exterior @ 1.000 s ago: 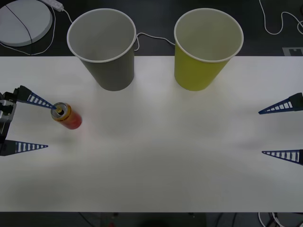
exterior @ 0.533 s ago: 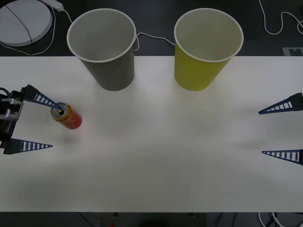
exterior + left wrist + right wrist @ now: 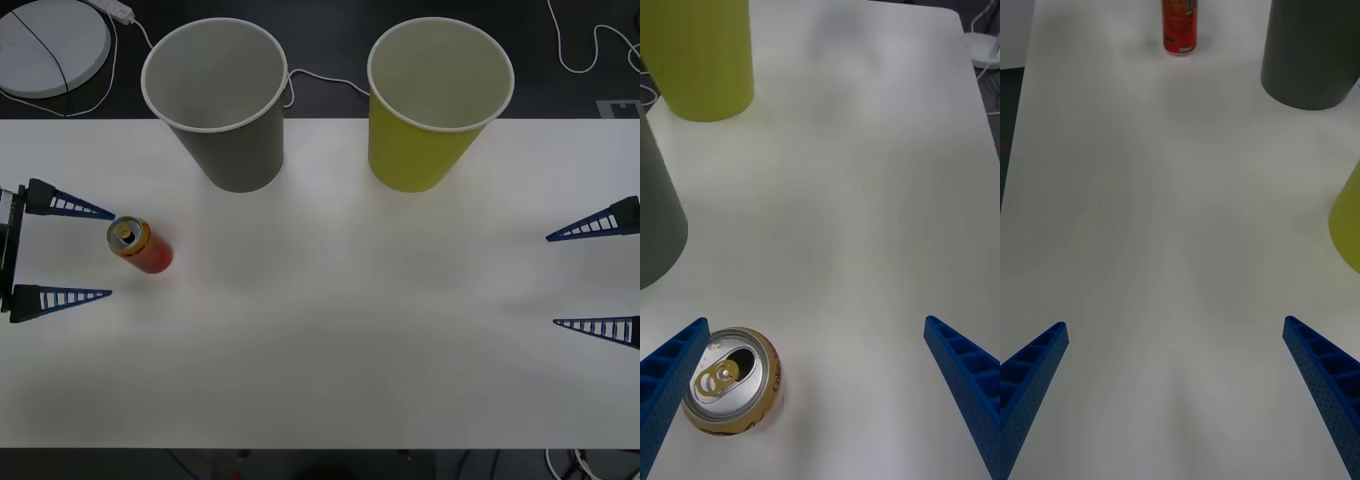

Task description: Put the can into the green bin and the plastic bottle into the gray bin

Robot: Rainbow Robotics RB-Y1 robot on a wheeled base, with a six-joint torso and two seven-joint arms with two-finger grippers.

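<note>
I expect the can (image 3: 141,245) to be empty and to stay free of drips when I carry it tilted, because the drinking hole (image 3: 743,362) is already open next to the pull tab.
The red-orange can (image 3: 141,245) stands upright on the white table (image 3: 350,330) at the left, its metal top with pull tab (image 3: 724,373) facing up; it also shows far off as the can (image 3: 1180,26). My left gripper (image 3: 110,253) is open just left of it, fingertips level with the can and apart from it. The gray bin (image 3: 218,100) stands at the back left, the green bin (image 3: 436,102) at the back right. At the table's right edge my right gripper (image 3: 551,280) hangs open and holds nothing. The plastic bottle is out of view.
A round white disc (image 3: 45,45) and white cables (image 3: 590,45) lie on the dark floor behind the table. The table's far edge runs just behind the bins.
My left gripper's upper finger has swung off the can's top, and the fingers now sit level on either side. The can and the right arm have not moved.
</note>
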